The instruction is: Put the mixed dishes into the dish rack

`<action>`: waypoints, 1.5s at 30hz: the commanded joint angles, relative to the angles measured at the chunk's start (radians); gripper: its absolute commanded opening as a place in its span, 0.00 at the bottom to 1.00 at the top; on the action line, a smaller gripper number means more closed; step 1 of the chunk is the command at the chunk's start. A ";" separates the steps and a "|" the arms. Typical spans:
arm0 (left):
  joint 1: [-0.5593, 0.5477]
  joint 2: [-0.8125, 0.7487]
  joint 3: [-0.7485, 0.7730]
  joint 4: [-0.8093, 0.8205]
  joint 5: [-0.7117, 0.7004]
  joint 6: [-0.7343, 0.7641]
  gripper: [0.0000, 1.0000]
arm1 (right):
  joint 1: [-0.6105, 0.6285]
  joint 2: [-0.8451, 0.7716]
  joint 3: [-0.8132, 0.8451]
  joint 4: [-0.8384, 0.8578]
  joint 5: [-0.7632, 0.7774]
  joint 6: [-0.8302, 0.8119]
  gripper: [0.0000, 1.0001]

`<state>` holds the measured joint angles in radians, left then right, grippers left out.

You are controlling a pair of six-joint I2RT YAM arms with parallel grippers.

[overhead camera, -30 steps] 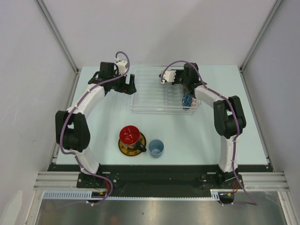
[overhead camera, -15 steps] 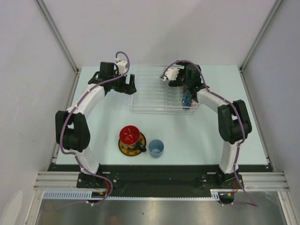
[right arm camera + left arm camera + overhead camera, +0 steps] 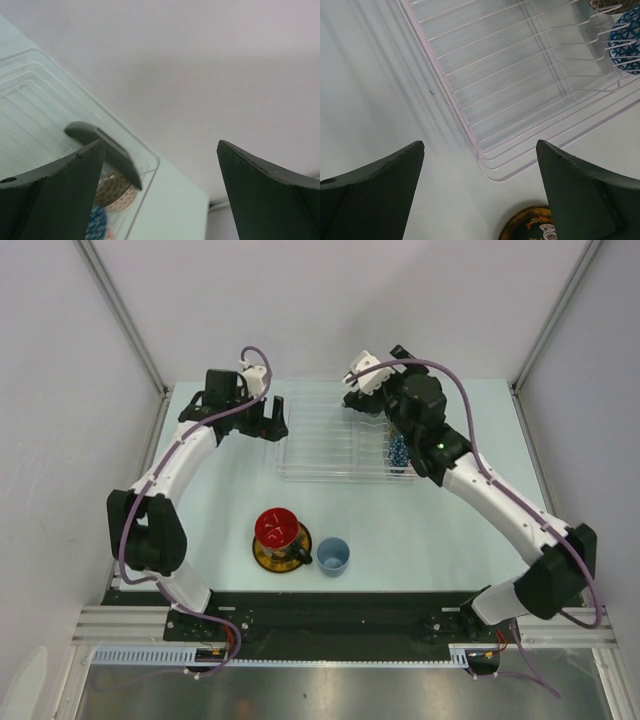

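I should keep moving my right gripper toward the mug first, until its fingers close by the mug's handle (image 3: 301, 555), because the red-lined mug is standing upright over the yellow-brown saucer (image 3: 268, 562).
The dish rack (image 3: 335, 440) is a clear ribbed tray at the back of the table. In its right end stand a blue patterned bowl (image 3: 399, 452), a black plate (image 3: 107, 150) and a small patterned bowl (image 3: 114, 187). My right gripper (image 3: 160, 145) hangs open and empty above that end (image 3: 385, 400). My left gripper (image 3: 270, 423) is open at the rack's left edge, over bare table (image 3: 480, 147). Near the front, a red-lined mug (image 3: 277, 529) sits on the yellow-brown saucer (image 3: 268, 558). The light blue cup (image 3: 333, 556) stands just right of it.
The rack's near-left corner (image 3: 492, 175) lies between my left fingers, and the saucer's rim (image 3: 527, 227) shows below it. Grey walls close in the table at the back and both sides. The arm bases stand along the near edge.
My right gripper has opened and lifted away from the dishes in the rack's right end, its arm stretching out to the right. The left arm shifted slightly.
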<state>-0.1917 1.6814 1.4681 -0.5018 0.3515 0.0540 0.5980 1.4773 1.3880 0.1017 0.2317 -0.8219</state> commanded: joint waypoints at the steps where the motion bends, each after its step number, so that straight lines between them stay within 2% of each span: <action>1: 0.005 -0.109 0.021 -0.023 0.027 0.026 1.00 | 0.031 -0.095 0.020 -0.256 0.169 0.335 1.00; 4: 0.003 -0.150 0.002 -0.059 0.037 0.073 1.00 | 0.062 -0.170 0.020 -0.440 0.004 0.616 1.00; 5: 0.003 -0.160 -0.005 -0.085 0.035 0.085 1.00 | 0.060 -0.185 0.020 -0.483 -0.035 0.753 1.00; 7: 0.003 -0.202 -0.023 -0.109 0.030 0.128 1.00 | 0.060 -0.186 0.019 -0.598 -0.110 0.867 1.00; 8: 0.003 -0.221 -0.055 -0.119 0.024 0.139 1.00 | 0.084 -0.183 0.019 -0.635 -0.108 0.947 1.00; 9: 0.003 -0.247 -0.077 -0.122 0.020 0.148 1.00 | 0.117 -0.177 0.016 -0.681 -0.092 0.958 1.00; 10: 0.003 -0.270 -0.098 -0.124 0.006 0.170 1.00 | 0.165 -0.173 0.016 -0.692 0.034 0.952 1.00; 11: 0.005 -0.320 -0.138 -0.127 -0.005 0.178 1.00 | 0.324 -0.167 0.023 -0.697 0.138 0.934 1.00; 12: 0.006 -0.345 -0.155 -0.130 -0.012 0.184 1.00 | 0.391 -0.148 0.072 -0.706 0.314 0.869 1.00; 13: 0.023 -0.371 -0.185 -0.130 -0.005 0.184 1.00 | 0.446 -0.138 0.094 -0.705 0.377 0.860 1.00; 14: 0.037 -0.420 -0.198 -0.133 0.012 0.178 1.00 | 0.462 -0.134 0.111 -0.692 0.405 0.900 1.00; 15: 0.052 -0.437 -0.207 -0.136 0.026 0.169 1.00 | 0.448 -0.130 0.112 -0.718 0.400 1.099 1.00; 18: 0.126 -0.479 -0.222 -0.159 0.093 0.136 1.00 | 0.363 -0.152 -0.026 -0.631 0.104 1.044 1.00; 20: 0.166 -0.511 -0.247 -0.152 0.106 0.118 1.00 | 0.399 -0.091 -0.017 -0.657 0.148 1.021 0.90; 21: 0.173 -0.519 -0.256 -0.147 0.109 0.113 1.00 | 0.460 -0.069 -0.014 -0.657 0.257 1.000 0.90; 23: 0.184 -0.531 -0.275 -0.147 0.115 0.109 1.00 | 0.493 0.000 -0.006 -0.658 0.285 0.952 0.89; 27: 0.189 -0.543 -0.293 -0.142 0.136 0.081 1.00 | 0.522 0.073 0.035 -0.626 0.192 0.886 0.88; 32: 0.277 -0.551 -0.339 -0.126 0.184 0.061 1.00 | 0.534 0.194 0.155 -0.681 0.063 0.755 0.84; 36: 0.316 -0.552 -0.362 -0.126 0.205 0.066 1.00 | 0.534 0.274 0.261 -0.735 0.015 0.765 0.81; 39: 0.328 -0.565 -0.373 -0.118 0.208 0.067 1.00 | 0.548 0.284 0.284 -0.738 -0.054 0.773 0.78; 45: 0.347 -0.566 -0.376 -0.112 0.205 0.066 1.00 | 0.652 0.232 0.260 -0.758 -0.189 0.633 0.80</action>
<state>0.1364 1.1458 1.0946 -0.6529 0.5282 0.1310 1.1763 1.7580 1.6276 -0.6315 0.1776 -0.0906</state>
